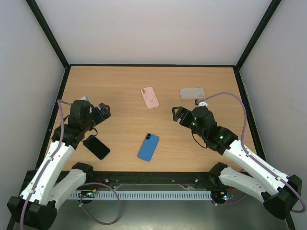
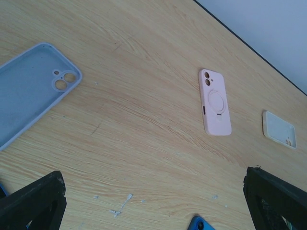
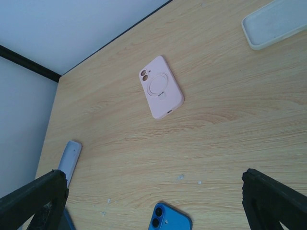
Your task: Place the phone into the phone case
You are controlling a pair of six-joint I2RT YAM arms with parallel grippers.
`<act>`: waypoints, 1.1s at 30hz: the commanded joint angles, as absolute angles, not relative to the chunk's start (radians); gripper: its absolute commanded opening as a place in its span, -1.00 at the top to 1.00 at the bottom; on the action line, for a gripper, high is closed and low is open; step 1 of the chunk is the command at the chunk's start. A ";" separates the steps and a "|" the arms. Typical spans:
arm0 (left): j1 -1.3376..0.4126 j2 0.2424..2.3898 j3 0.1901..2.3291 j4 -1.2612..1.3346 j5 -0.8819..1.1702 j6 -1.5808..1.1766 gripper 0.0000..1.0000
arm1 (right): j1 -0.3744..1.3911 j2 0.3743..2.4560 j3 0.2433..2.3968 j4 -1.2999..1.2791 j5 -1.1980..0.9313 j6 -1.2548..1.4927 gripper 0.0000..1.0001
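Observation:
My left gripper should keep nearing the light blue case (image 2: 28, 96), which lies open side up, its rim (image 2: 73, 89) by the camera holes clear, until my fingers straddle that rim.
A blue phone (image 1: 148, 146) lies face down at the table's front middle; its camera corner shows in the left wrist view (image 2: 201, 224) and the right wrist view (image 3: 170, 220). A light blue empty case (image 2: 29, 88) lies open side up beside my left gripper, half hidden in the top view (image 1: 84, 99). My left gripper (image 1: 103, 111) is open and empty above the table, left of the blue phone. My right gripper (image 1: 178, 115) is open and empty, right of and beyond the phone. Both hover (image 2: 153, 211) (image 3: 153, 206).
A pink case (image 1: 149, 97) lies back up at mid table. A pale grey case (image 1: 193, 93) lies at the back right. A black phone (image 1: 96, 147) lies screen up by the left arm. Black frame rails edge the table.

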State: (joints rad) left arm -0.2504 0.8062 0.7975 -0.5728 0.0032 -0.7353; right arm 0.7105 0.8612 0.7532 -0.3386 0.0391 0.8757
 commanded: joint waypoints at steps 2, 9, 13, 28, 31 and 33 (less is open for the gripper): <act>-0.239 0.824 0.807 -0.592 -0.054 -0.785 -1.00 | 0.707 0.842 0.736 -0.332 0.059 0.874 -0.95; -0.206 0.903 0.709 -0.443 -0.137 -0.787 -1.00 | 0.706 0.846 0.722 -0.285 0.039 0.861 -0.95; -0.147 1.023 0.696 -0.354 -0.155 -0.769 -0.97 | 0.707 0.860 0.721 -0.264 -0.007 0.854 -0.95; -0.077 1.588 0.897 -0.234 -0.154 -0.594 -0.68 | 0.706 0.726 0.728 -0.226 -0.084 0.751 -0.95; -0.078 1.624 0.918 -0.241 -0.141 -0.574 -0.62 | 0.707 0.705 0.731 -0.237 -0.078 0.734 -0.95; -0.082 1.634 0.922 -0.240 -0.141 -0.560 -0.57 | 0.706 0.693 0.723 -0.240 -0.067 0.728 -0.95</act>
